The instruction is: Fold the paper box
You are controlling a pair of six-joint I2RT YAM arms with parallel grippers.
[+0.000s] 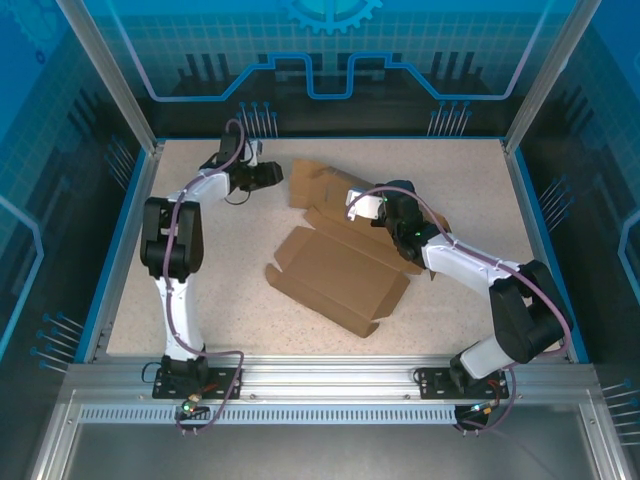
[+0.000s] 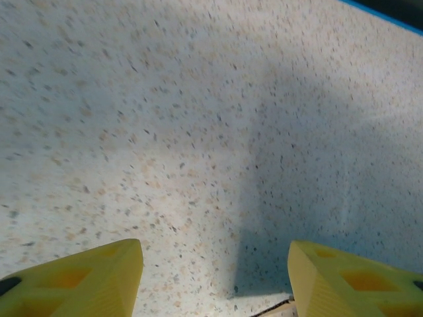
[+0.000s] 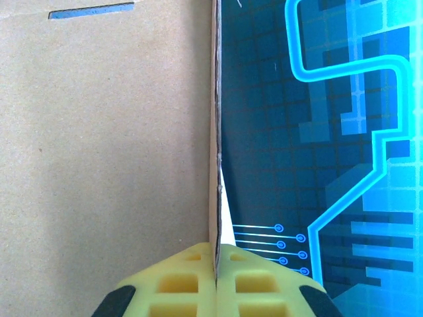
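The end flap (image 1: 306,182) sticks out from the back panel in my right gripper. My left gripper should push the end flap's outer side (image 1: 293,186) in.
The paper box (image 1: 340,270) lies unfolded in the middle of the speckled table, a brown corrugated sheet with flaps and creases. My right gripper (image 1: 358,206) is at the sheet's back part, shut on the edge of a raised flap. In the right wrist view the yellow fingers (image 3: 216,254) pinch that thin cardboard edge (image 3: 214,132), with the brown panel (image 3: 99,132) to the left of it. My left gripper (image 1: 275,176) hovers just left of the sheet's back flap. Its yellow fingers (image 2: 215,264) stand open over bare table, with a sliver of cardboard (image 2: 277,309) at the bottom edge.
The table (image 1: 200,290) has a raised blue rim (image 1: 120,240) and aluminium posts at its back corners. Blue circuit-pattern walls close it in on three sides. Bare table lies left of and in front of the sheet.
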